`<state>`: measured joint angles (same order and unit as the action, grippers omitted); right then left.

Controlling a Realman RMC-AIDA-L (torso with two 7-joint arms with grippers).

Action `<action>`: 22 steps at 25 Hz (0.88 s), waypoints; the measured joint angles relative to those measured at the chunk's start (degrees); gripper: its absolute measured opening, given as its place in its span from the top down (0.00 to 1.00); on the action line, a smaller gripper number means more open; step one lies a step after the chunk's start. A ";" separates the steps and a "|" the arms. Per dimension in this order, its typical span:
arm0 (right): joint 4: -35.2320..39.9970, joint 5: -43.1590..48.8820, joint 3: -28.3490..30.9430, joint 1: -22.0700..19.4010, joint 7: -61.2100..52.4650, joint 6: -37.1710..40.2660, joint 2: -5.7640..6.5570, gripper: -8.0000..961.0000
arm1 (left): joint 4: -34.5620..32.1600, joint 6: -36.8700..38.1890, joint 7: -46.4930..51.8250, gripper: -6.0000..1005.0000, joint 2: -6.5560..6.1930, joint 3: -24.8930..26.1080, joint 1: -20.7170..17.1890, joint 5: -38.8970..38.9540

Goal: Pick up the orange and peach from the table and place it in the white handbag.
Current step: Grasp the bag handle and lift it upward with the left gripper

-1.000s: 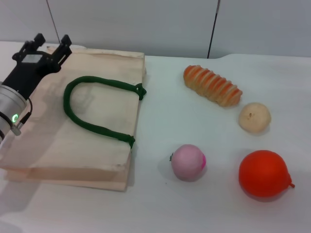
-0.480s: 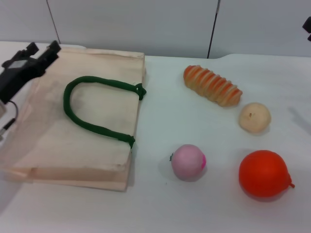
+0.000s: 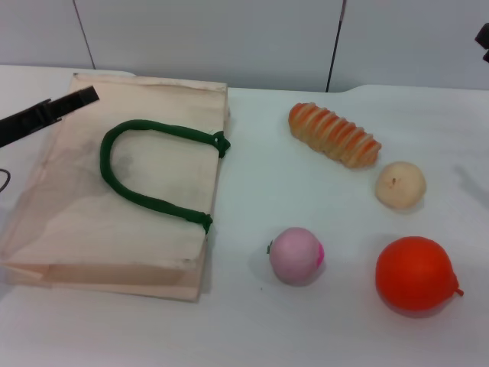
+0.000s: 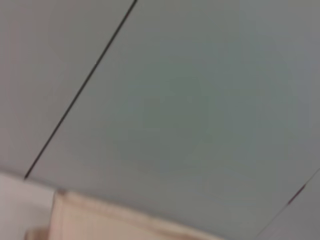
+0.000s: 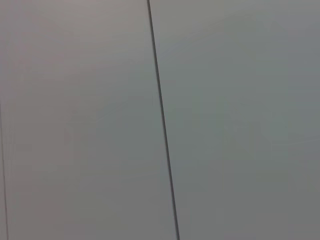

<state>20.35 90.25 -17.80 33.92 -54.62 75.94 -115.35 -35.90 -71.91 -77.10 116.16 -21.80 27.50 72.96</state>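
Observation:
The white handbag [image 3: 157, 172] is lying flat on the table, so next my left gripper comes down at the green rope handle's bend [image 3: 105, 160] to grasp it and lift it upward.
The orange [image 3: 415, 273], glossy red-orange with a small nub, lies on the table at the front right. The peach [image 3: 296, 255], a pale pink ball with a bright pink spot, lies to its left. The white handbag [image 3: 84, 229] lies flat on the left with its green rope handle [image 3: 145, 199] on top; an edge of it shows in the left wrist view [image 4: 100, 220]. My left gripper [image 3: 82, 97] reaches in from the left edge over the bag's far corner. Only a black tip of my right gripper [image 3: 483, 34] shows at the upper right edge, far from the fruit.
A striped orange-and-tan bread roll [image 3: 334, 134] lies at the back right. A pale beige ball [image 3: 399, 184] lies behind the orange. The grey wall stands behind the table; the right wrist view shows only this wall.
My left arm has drawn back to the left, but is still over the bag's far left corner. A tip of my right gripper has come into view at the upper right edge.

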 joint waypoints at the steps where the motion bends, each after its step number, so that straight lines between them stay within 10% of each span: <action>1: 0.00 0.02 -0.02 0.09 0.00 -0.34 -0.03 0.09 | -3.18 0.00 7.14 0.23 -0.03 0.00 0.67 -5.71; 12: -0.18 0.07 -0.03 0.19 0.82 -2.83 -0.14 0.09 | -11.77 -5.58 28.45 0.23 -0.38 0.00 5.65 -28.47; 22: -0.55 -0.21 0.08 0.17 1.54 -3.14 -0.22 0.10 | -17.50 -19.49 38.36 0.24 -3.72 0.43 10.42 -38.59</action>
<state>19.80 90.04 -17.72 34.09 -53.09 72.81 -115.57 -53.40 -91.40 -38.73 112.43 -21.36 37.92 34.37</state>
